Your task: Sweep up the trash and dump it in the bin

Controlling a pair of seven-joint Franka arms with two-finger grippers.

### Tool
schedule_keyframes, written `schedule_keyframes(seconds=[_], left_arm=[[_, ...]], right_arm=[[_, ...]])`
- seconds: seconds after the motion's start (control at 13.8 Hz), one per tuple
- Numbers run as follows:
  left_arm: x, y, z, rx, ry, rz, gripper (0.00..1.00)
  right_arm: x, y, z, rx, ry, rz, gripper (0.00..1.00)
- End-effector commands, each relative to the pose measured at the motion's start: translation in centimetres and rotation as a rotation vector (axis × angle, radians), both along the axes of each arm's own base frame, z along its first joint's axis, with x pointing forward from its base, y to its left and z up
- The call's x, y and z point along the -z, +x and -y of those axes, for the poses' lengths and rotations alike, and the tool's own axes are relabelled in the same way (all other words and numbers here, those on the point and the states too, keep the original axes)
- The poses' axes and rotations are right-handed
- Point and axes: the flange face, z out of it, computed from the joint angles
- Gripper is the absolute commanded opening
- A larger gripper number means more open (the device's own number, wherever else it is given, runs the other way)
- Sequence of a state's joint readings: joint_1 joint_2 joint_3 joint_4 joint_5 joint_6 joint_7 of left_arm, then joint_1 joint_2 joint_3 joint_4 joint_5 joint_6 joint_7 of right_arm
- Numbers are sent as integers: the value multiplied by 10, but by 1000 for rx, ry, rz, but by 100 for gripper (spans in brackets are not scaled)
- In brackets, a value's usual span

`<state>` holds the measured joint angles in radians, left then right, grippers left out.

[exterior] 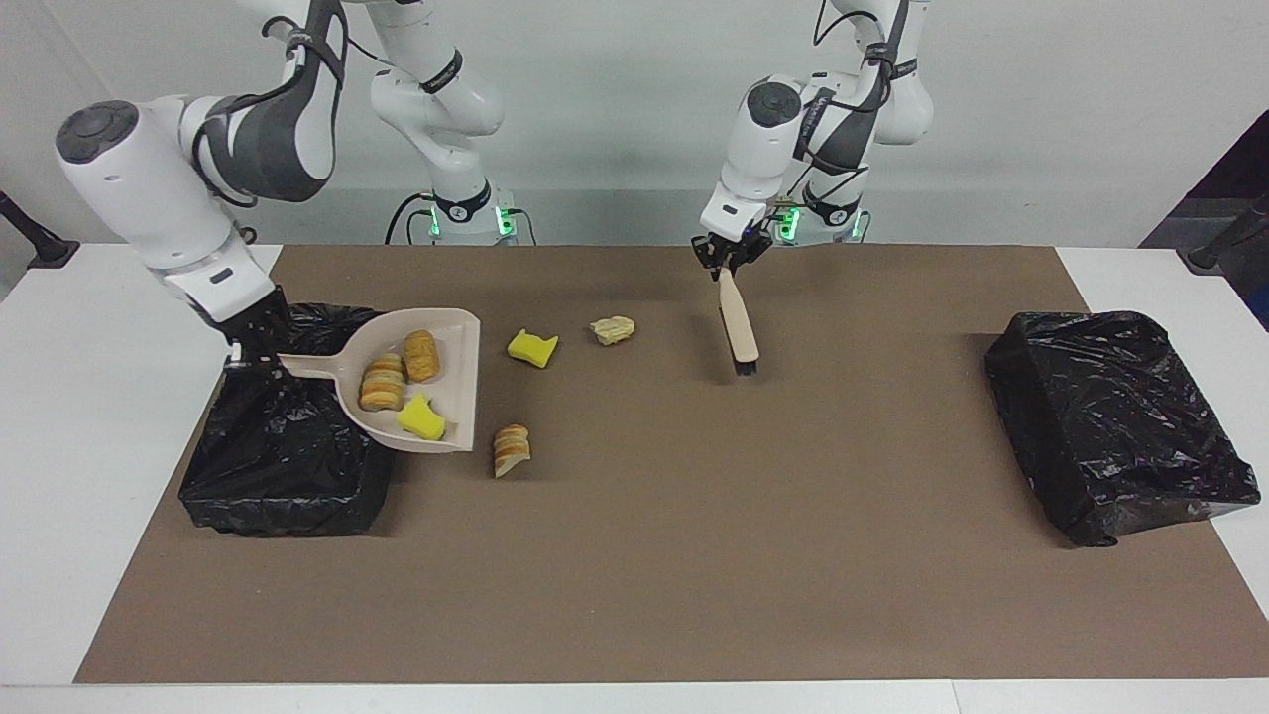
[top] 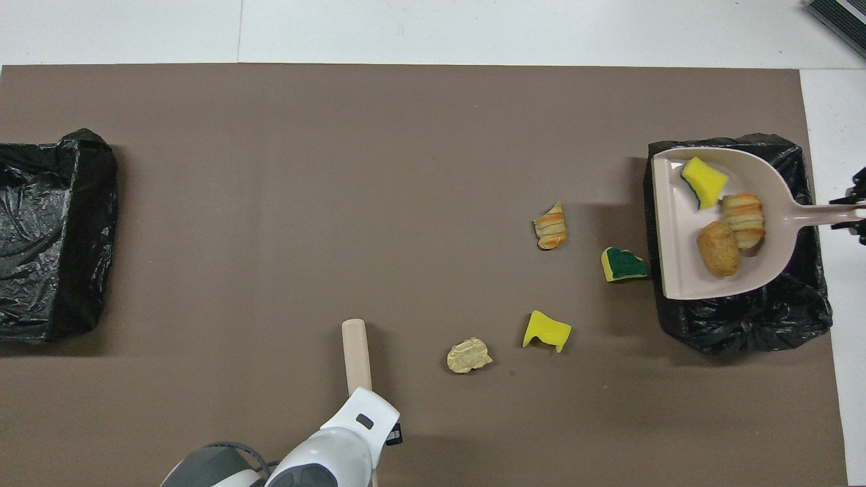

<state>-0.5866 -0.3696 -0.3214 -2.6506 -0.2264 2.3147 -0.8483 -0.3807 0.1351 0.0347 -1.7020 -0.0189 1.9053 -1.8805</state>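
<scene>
The beige dustpan's open edge (exterior: 472, 383) sticks out past the black-lined bin's rim. My right gripper should pull the dustpan back while it tips the trash into the bin (exterior: 295, 458).
My right gripper (exterior: 241, 359) is shut on the handle of the beige dustpan (exterior: 458, 377), which hangs level over the black-lined bin (exterior: 288, 456) at the right arm's end. Three pieces of trash lie in the dustpan (top: 676, 230): a yellow sponge (top: 703, 181), a striped chunk (top: 743, 211) and a tan chunk (top: 718, 248). Several more scraps lie on the mat: a striped chunk (exterior: 512, 448), a yellow sponge (exterior: 532, 347), a pale chunk (exterior: 612, 329) and a green-topped sponge (top: 624, 264) beside the bin. My left gripper (exterior: 727, 266) is shut on the brush (exterior: 739, 332), held over the mat near the robots.
A second black-lined bin (exterior: 1115, 416) stands at the left arm's end of the brown mat (exterior: 694, 555). White table shows around the mat. The right gripper (top: 854, 215) only just shows at the overhead view's edge.
</scene>
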Motion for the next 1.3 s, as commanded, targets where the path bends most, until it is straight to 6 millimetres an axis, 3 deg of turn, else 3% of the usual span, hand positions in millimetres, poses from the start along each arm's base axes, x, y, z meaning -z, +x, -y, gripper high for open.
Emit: schedule_keyframes(seconds=[0.0,0.29,0.58,0.87,0.94,1.01,1.09,1.23], left_arm=[[0,-19,-10,-26,-62,34,0],[7,-20,-9,-53,-90,16,0],[21,-16,-11,-57,-72,-15,0],[25,0,-24,4,-64,-23,2],[27,7,-29,29,-62,-27,55],[26,14,-30,24,-61,-36,96],[18,25,-23,20,-76,-32,100],[-5,58,-30,-45,-81,-58,100]], right_arm=[[-10,-6,12,-25,-137,15,0],[-6,-4,17,-29,-332,5,0],[3,-7,-39,32,-575,-8,0],[-4,-2,-85,28,-729,-6,0],[-7,-1,-97,16,-748,-11,0],[-11,1,-112,5,-785,-8,0],[-16,2,-123,18,-839,-3,0],[-30,3,-125,34,-885,-4,0]])
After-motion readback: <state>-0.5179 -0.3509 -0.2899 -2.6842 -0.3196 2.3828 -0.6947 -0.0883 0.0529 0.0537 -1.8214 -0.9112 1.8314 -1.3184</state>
